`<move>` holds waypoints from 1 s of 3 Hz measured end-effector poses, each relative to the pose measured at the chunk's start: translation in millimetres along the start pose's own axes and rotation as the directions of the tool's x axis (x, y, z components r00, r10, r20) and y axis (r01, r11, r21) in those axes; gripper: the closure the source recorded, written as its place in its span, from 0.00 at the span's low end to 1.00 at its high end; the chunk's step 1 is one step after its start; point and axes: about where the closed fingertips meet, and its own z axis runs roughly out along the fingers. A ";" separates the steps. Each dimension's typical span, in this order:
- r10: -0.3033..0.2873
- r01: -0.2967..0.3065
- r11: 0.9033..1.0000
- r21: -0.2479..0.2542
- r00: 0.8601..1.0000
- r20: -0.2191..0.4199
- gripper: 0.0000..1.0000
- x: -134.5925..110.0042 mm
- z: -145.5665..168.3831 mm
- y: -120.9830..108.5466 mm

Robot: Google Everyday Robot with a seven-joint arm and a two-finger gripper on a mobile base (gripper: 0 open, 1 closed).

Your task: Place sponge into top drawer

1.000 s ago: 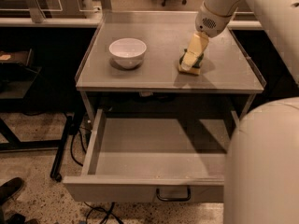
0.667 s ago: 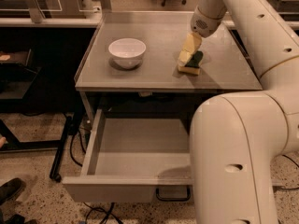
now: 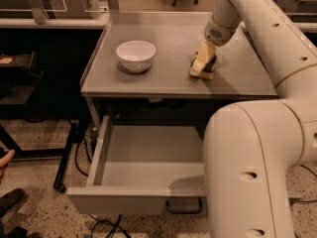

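Note:
I expect the hidden part (image 3: 230,164) to be empty as well, because the top drawer's bottom (image 3: 150,157) looks clear all the way up to my arm.
The sponge (image 3: 212,63), dark green on yellow foam, lies on the grey tabletop (image 3: 168,38) right of centre. My pale yellow gripper (image 3: 200,66) comes down on it from above and covers its left part; it touches the sponge, which still rests on the table. The top drawer (image 3: 148,155) below the tabletop is pulled open towards the camera, with nothing in the part of it that shows. Its front panel (image 3: 129,202) is nearest the camera, with the loop handle (image 3: 184,211) on it. My arm (image 3: 252,157) hides the drawer's right part.
A white bowl (image 3: 135,54) stands on the tabletop, left of the sponge. The table's right edge runs just beyond the gripper. A dark shelf unit (image 3: 20,78) stands at the left. Cables (image 3: 81,152) and a person's shoe (image 3: 10,202) are on the floor.
My arm has swung nearer the camera and now covers the right side of the view and part of the drawer. The gripper stays on the sponge, which has not moved.

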 end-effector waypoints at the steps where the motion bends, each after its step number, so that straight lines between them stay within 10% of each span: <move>1: 0.006 -0.007 1.000 -0.004 1.000 -0.013 0.00 9.9 13.7 -5.0; 3: 0.004 -0.004 1.000 -0.005 1.000 -0.021 0.19 13.7 24.0 -7.4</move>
